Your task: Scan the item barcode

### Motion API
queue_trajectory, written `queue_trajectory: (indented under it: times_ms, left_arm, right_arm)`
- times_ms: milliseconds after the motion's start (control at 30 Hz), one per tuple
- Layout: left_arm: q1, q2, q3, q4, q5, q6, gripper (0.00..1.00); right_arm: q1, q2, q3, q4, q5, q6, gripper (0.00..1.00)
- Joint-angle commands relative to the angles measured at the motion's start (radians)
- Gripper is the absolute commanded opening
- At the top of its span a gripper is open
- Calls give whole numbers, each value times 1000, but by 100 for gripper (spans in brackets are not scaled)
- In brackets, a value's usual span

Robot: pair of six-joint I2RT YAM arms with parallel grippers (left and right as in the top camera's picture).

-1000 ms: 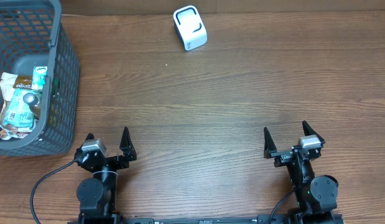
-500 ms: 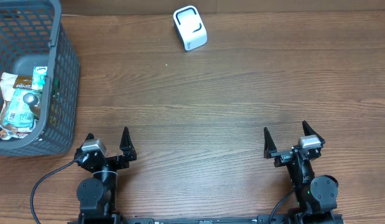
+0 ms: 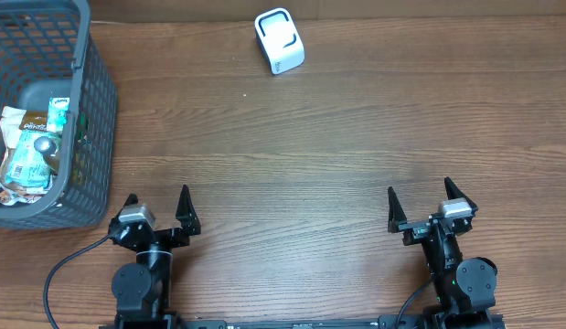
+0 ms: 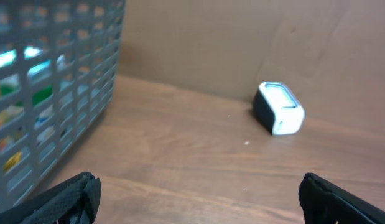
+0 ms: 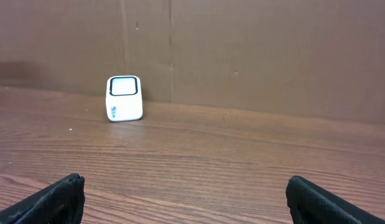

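Note:
The grey mesh basket's side [image 3: 97, 146] is in the way of my left gripper, which is low. I should raise the gripper over the basket's rim and reach down to the items [image 3: 43, 149].
Several packaged items [image 3: 26, 151] lie in a grey mesh basket [image 3: 95, 110] at the table's left edge; through its wall they show as blurred colours [image 4: 18, 99] in the left wrist view. A white barcode scanner [image 3: 279, 41] with a dark window stands at the far middle of the table, also seen as the scanner [image 4: 278, 109] and the scanner [image 5: 124, 98] from the wrists. My left gripper [image 3: 156, 208] sits open at the near left, empty. My right gripper [image 3: 421, 206] sits open at the near right, empty. Both are far from the basket items and scanner.
A brown cardboard wall [image 5: 242, 50] backs the wooden table [image 3: 310, 146]. The basket's wall [image 4: 68, 93] stands close to the left of my left gripper. A black cable [image 3: 68, 265] runs beside the left arm's base.

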Motion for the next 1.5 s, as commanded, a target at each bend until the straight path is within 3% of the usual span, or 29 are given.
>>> queue_trajectory:
  times_ms: [0,500,633,967,1167,1467]
  left_arm:
    - [6,0,61,56,132,23,100]
    - [6,1,574,36,224,22,100]
    - [6,1,685,-36,297,23,100]
    - [6,73,924,-243,299,23,100]
    - [6,306,1183,-503,352,23,100]
    - [5,752,1650,-1045,455,100,100]
  right_arm:
    - [-3,-7,-11,2,10,-4,100]
    - [-3,-7,-11,2,10,-3,100]
    - [-3,-7,-11,2,10,-4,100]
    - [-3,-7,-11,2,10,-3,100]
    - [-3,-7,-11,2,10,-3,100]
    - [-3,-7,-11,2,10,-3,100]
